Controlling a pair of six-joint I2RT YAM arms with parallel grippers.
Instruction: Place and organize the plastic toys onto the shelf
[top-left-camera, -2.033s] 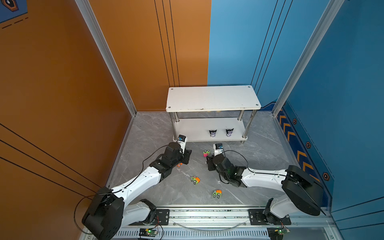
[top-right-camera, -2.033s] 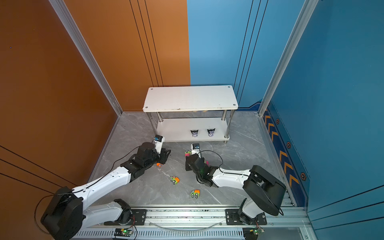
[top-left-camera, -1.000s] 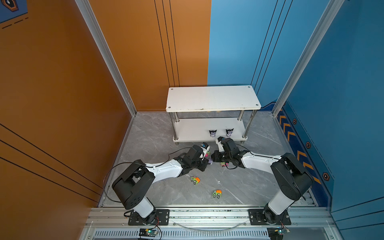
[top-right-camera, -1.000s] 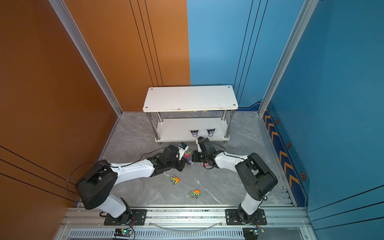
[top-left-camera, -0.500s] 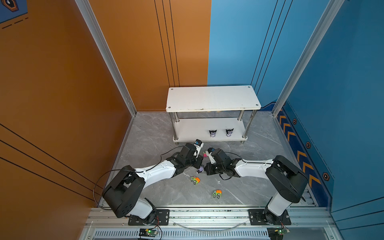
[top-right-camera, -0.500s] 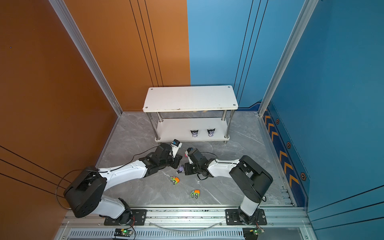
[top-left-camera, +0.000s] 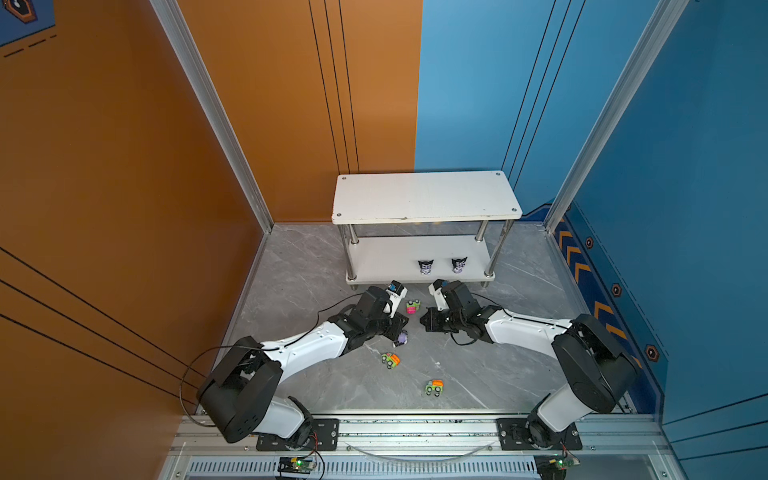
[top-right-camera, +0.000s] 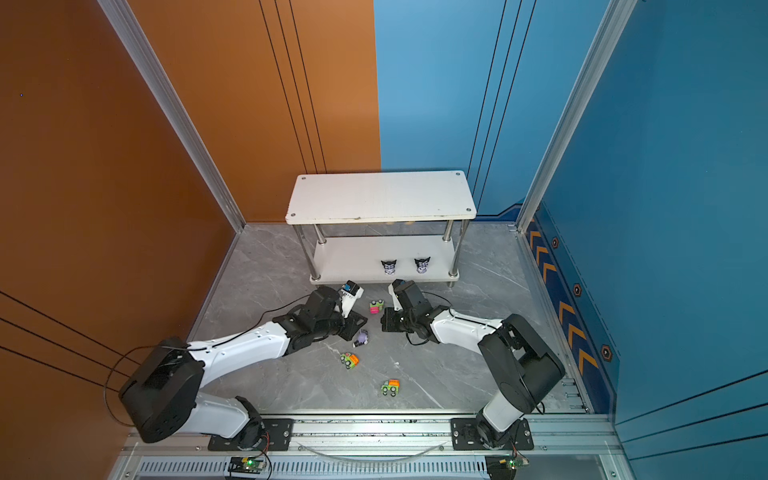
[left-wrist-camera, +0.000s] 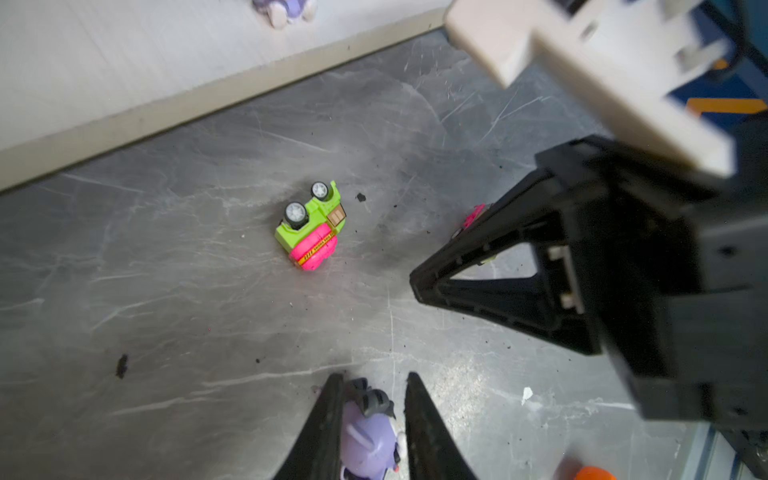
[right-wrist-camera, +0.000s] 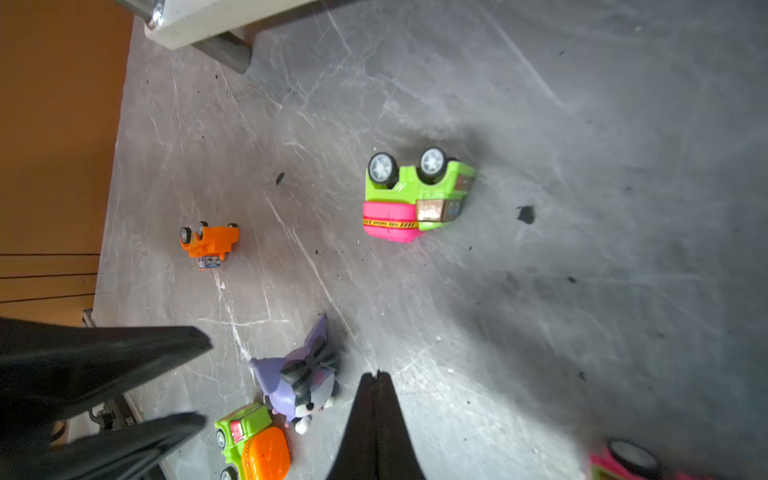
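Observation:
The purple cat-eared figurine (top-left-camera: 401, 337) is tipped over on the floor, so the robot's left gripper should pick it up and pass it to the right gripper before it goes on the shelf.
A purple cat-eared figurine (left-wrist-camera: 368, 436) lies on the floor between the parted fingers of my left gripper (left-wrist-camera: 374, 376), which is open; in both top views it shows at the tips (top-left-camera: 401, 337) (top-right-camera: 361, 337). My right gripper (right-wrist-camera: 376, 376) is shut and empty, just beside that figurine (right-wrist-camera: 299, 386). A green-and-pink truck (top-left-camera: 412, 306) (right-wrist-camera: 415, 195) lies overturned in front of the white shelf (top-left-camera: 424, 195). Two figurines (top-left-camera: 425, 267) (top-left-camera: 459, 264) stand on the shelf's lower board.
Two green-and-orange cars (top-left-camera: 390, 360) (top-left-camera: 434, 387) sit on the floor nearer the rail. An orange car (right-wrist-camera: 208, 243) lies overturned towards the orange wall. A pink toy (right-wrist-camera: 623, 461) peeks in beside the right gripper. Chrome posts (top-left-camera: 352, 241) stand at the shelf's ends.
The left gripper has moved inwards towards the middle of the floor, and the right one has sunk. The left jaws have parted, and the purple figurine now rests on the floor.

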